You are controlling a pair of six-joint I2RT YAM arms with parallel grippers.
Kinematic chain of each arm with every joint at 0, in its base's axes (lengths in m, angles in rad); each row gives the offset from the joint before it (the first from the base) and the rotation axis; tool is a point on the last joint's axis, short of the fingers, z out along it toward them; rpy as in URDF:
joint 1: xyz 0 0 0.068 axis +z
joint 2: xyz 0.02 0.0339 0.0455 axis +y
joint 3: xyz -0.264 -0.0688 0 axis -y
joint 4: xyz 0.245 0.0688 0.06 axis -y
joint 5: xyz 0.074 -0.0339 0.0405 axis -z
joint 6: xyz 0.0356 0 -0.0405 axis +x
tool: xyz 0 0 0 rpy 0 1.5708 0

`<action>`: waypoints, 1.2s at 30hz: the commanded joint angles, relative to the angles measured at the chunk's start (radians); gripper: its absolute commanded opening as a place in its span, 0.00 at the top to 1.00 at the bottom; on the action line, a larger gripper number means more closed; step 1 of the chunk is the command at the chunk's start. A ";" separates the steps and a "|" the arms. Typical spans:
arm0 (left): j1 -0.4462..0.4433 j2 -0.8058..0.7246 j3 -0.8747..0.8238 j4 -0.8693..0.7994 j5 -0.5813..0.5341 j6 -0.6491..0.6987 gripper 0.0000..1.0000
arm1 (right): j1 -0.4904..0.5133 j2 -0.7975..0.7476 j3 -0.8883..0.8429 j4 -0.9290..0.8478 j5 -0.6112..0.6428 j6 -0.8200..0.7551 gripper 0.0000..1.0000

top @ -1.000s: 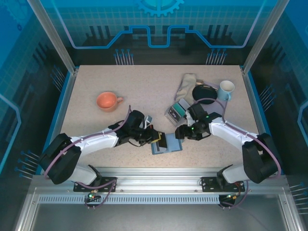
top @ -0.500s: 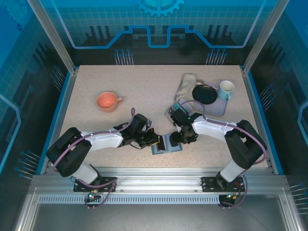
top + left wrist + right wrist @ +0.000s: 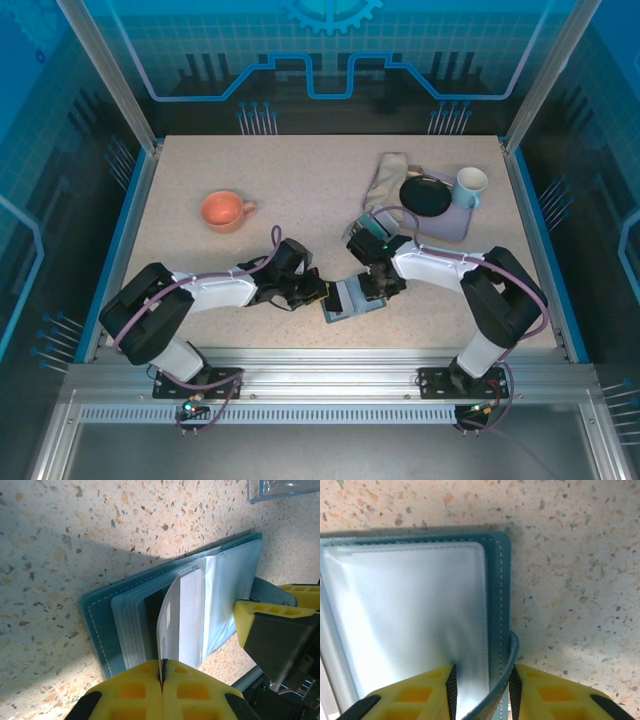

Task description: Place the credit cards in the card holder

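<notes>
I should open my right gripper and grip the cover's edge straight with it to keep the card holder steady, because the card holder's curled strap runs at a slant through its fingers.
The slate-blue card holder lies open near the table's front, its clear sleeves fanned out. My left gripper is shut on one thin pale sleeve leaf, which stands up on edge. From the other side, my right gripper is closed on the card holder's edge, and the cover's strap curls up between its fingers. A teal credit card lies in a small grey tray just behind the right wrist, partly hidden by that arm.
An orange cup stands at the left middle. At the back right are a crumpled cloth, a black dish on a lilac mat, and a light blue mug. The front rail runs just below the card holder.
My right gripper has turned and come down to the card holder's right edge and partly closed around it. The card holder has turned slightly. The left gripper has stayed shut and moved down.
</notes>
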 commanded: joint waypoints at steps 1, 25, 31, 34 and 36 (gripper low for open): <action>-0.003 0.042 -0.021 -0.076 -0.053 0.022 1.00 | -0.043 0.006 -0.046 -0.035 0.021 0.006 0.68; -0.004 0.072 0.012 -0.114 -0.057 0.057 1.00 | -0.074 -0.008 0.063 -0.031 -0.089 -0.087 0.19; -0.003 0.063 0.022 -0.134 -0.064 0.069 1.00 | -0.063 0.083 0.088 -0.060 -0.032 -0.064 0.23; -0.002 0.070 0.024 -0.133 -0.060 0.071 1.00 | -0.061 0.087 0.074 -0.068 -0.009 -0.045 0.32; -0.002 0.075 0.024 -0.131 -0.057 0.073 1.00 | -0.060 0.079 0.062 -0.071 0.002 -0.036 0.40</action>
